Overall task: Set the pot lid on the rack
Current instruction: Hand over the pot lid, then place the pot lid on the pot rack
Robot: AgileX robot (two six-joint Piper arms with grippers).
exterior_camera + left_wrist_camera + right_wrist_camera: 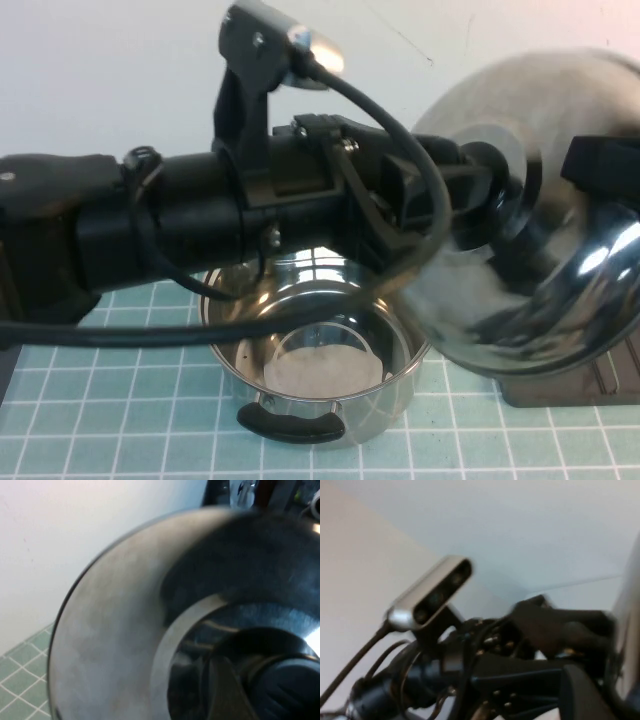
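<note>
The robot's left gripper is holding the lid's black knob (486, 168) from across the pot, so its right gripper should grab the lid's rim and put the lid on the rack (556, 391).
The pot lid (545, 290), shiny and domed, hangs tilted on edge in the air at the right, above the rack (560, 388). My left gripper (478, 180) reaches across from the left and is shut on the lid's black knob (492, 165). In the left wrist view the lid (110, 630) fills the picture, with the knob (292, 685) beside one finger (225, 685). My right gripper (603, 170) is a dark shape at the lid's far right side. The right wrist view shows the lid's rim (626, 630) next to one finger (585, 695).
The open steel pot (320, 350) with a black handle (295, 425) stands on the green grid mat (100, 400), below the left arm and left of the rack. A white wall lies behind. The left arm and its cable cover the middle of the high view.
</note>
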